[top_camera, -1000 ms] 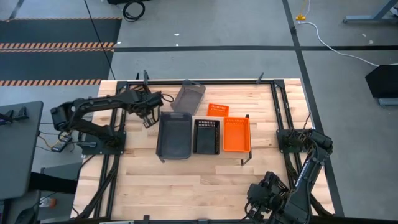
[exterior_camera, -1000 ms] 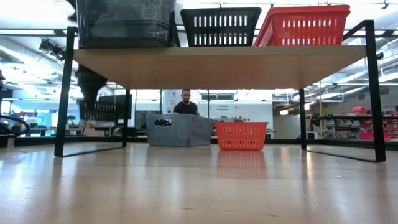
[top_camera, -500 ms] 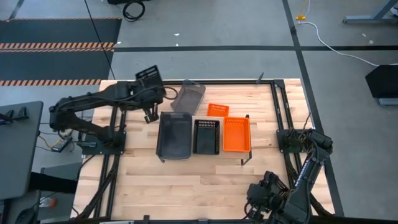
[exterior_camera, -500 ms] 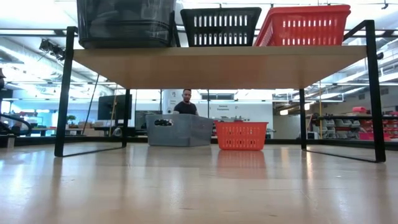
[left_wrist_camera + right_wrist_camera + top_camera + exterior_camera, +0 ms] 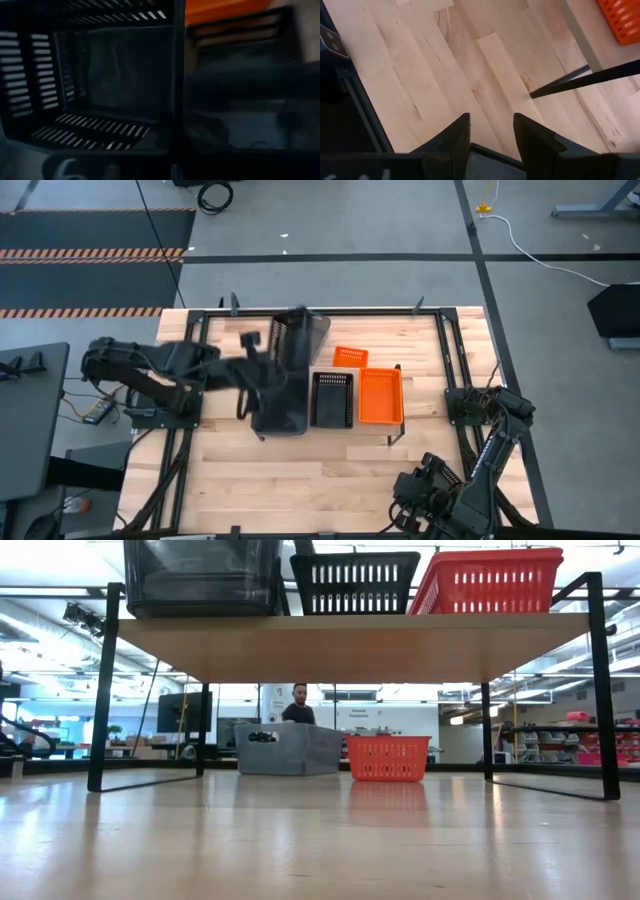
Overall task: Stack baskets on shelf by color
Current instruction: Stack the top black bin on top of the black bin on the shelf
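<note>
The shelf's black basket (image 5: 332,400) is open and empty, so my left gripper keeps bringing the black perforated basket (image 5: 284,340) over and down until the two baskets sit one inside the other, then lets go.
On the shelf (image 5: 392,430) stand a grey basket (image 5: 281,402), a black basket (image 5: 332,399) and an orange basket (image 5: 380,396), side by side; the low view shows them on the shelf board (image 5: 350,645). Behind the shelf, another grey basket (image 5: 312,328) and a small orange basket (image 5: 350,357) rest on the table. My left gripper (image 5: 266,360), blurred, is shut on a black perforated basket (image 5: 289,340) above the shelf's grey basket. My right gripper (image 5: 490,131) stands open over a small black basket near the table's near right corner. My left gripper holds the black perforated basket (image 5: 100,75) by one wall, which shows edge-on (image 5: 177,100) in the left wrist view. Blur hides the fingers and the place of contact. The basket is lifted clear and tipped, its open side turned toward the wrist.
The shelf's thin black legs (image 5: 103,690) stand on the wooden table (image 5: 300,480). A black frame runs along the table's edges (image 5: 455,350). In the low view a person (image 5: 299,705) shows in the room beyond the table. Bare wood lies in front of the shelf.
My left gripper has risen from the table left of the shelf and swung toward the table's right edge, turning as it went. The black perforated basket has gone with it, lifted clear, and now hangs tipped above the shelf's grey basket.
</note>
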You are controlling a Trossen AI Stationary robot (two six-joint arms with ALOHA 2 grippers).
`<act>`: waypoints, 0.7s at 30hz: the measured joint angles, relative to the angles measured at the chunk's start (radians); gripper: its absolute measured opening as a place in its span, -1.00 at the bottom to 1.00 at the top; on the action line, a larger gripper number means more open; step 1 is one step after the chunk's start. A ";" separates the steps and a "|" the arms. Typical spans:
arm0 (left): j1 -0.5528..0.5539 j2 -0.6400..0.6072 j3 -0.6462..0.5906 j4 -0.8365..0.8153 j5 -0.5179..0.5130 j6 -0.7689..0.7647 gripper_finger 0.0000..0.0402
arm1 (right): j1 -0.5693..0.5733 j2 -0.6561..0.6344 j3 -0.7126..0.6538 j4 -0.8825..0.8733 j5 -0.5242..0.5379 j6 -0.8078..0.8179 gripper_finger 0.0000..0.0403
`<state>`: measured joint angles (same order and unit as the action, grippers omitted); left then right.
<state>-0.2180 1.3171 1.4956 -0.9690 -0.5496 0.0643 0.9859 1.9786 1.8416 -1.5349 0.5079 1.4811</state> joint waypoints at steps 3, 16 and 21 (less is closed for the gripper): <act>-0.058 0.025 0.000 0.083 -0.004 0.001 -0.94 | 0.000 0.000 0.000 0.001 0.000 0.000 -0.22; -0.209 0.132 0.000 0.266 0.023 -0.136 -0.94 | 0.000 0.000 0.000 0.000 -0.001 0.000 -0.22; -0.232 0.171 -0.001 0.281 0.030 -0.163 -0.93 | 0.000 0.000 0.000 0.000 -0.001 0.000 -0.22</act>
<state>-0.4500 1.4876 1.4948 -0.6884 -0.5196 -0.0992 0.9863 1.9785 1.8416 -1.5349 0.5072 1.4812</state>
